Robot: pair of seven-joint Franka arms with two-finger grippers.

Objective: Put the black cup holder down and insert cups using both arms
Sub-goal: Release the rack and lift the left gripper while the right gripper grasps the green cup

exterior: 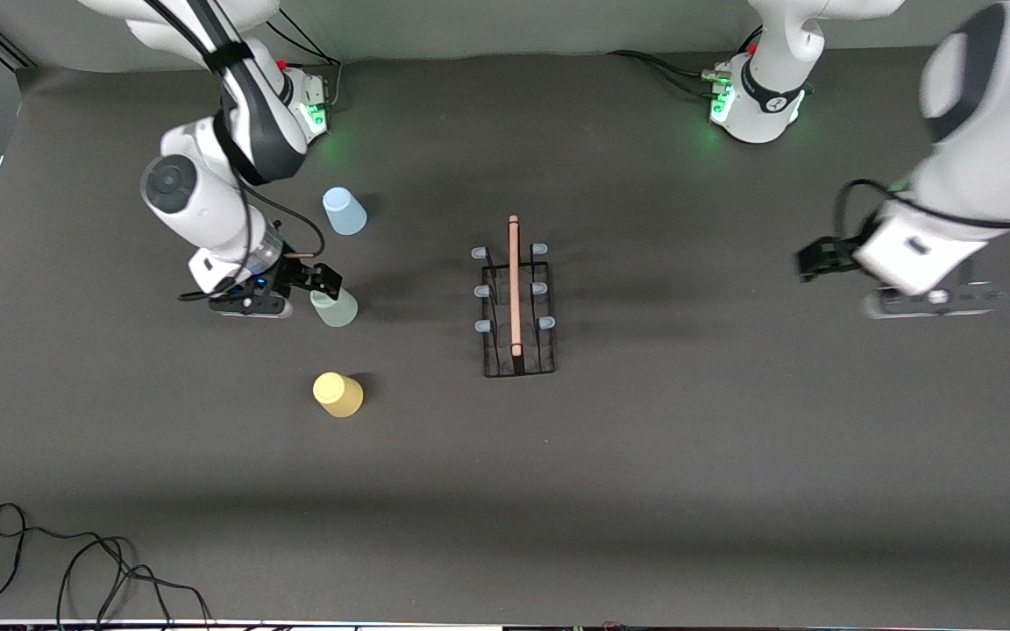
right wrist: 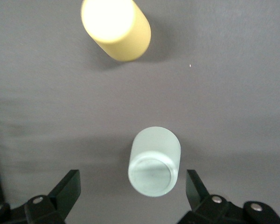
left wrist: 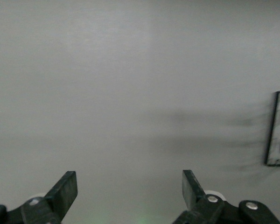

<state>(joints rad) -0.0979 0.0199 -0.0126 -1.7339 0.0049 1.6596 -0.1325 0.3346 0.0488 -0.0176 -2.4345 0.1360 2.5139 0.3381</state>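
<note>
The grey-green cup stands on the table with its closed base (right wrist: 151, 176) facing up, so once I grasp it, the cup will slip opening down over a peg and stay hanging there when I lower it.
The black cup holder (exterior: 515, 302) stands mid-table, its wooden rod handle on top and all pegs bare; its edge shows in the left wrist view (left wrist: 276, 128). Toward the right arm's end stand the light blue cup (exterior: 344, 211), the pale grey-green cup (exterior: 335, 308) and, nearest the front camera, the yellow cup (exterior: 338, 394). My right gripper (exterior: 316, 282) is open just above the grey-green cup (right wrist: 155, 161), which sits between the fingers (right wrist: 67, 189) untouched; the yellow cup (right wrist: 116, 28) lies past it. My left gripper (exterior: 812, 260) is open and empty (left wrist: 129, 182) over bare mat at the left arm's end.
Loose black cables (exterior: 75, 570) lie at the table's near corner at the right arm's end. Cables (exterior: 672, 74) run by the left arm's green-lit base (exterior: 755, 105). The dark mat (exterior: 645, 456) covers the table.
</note>
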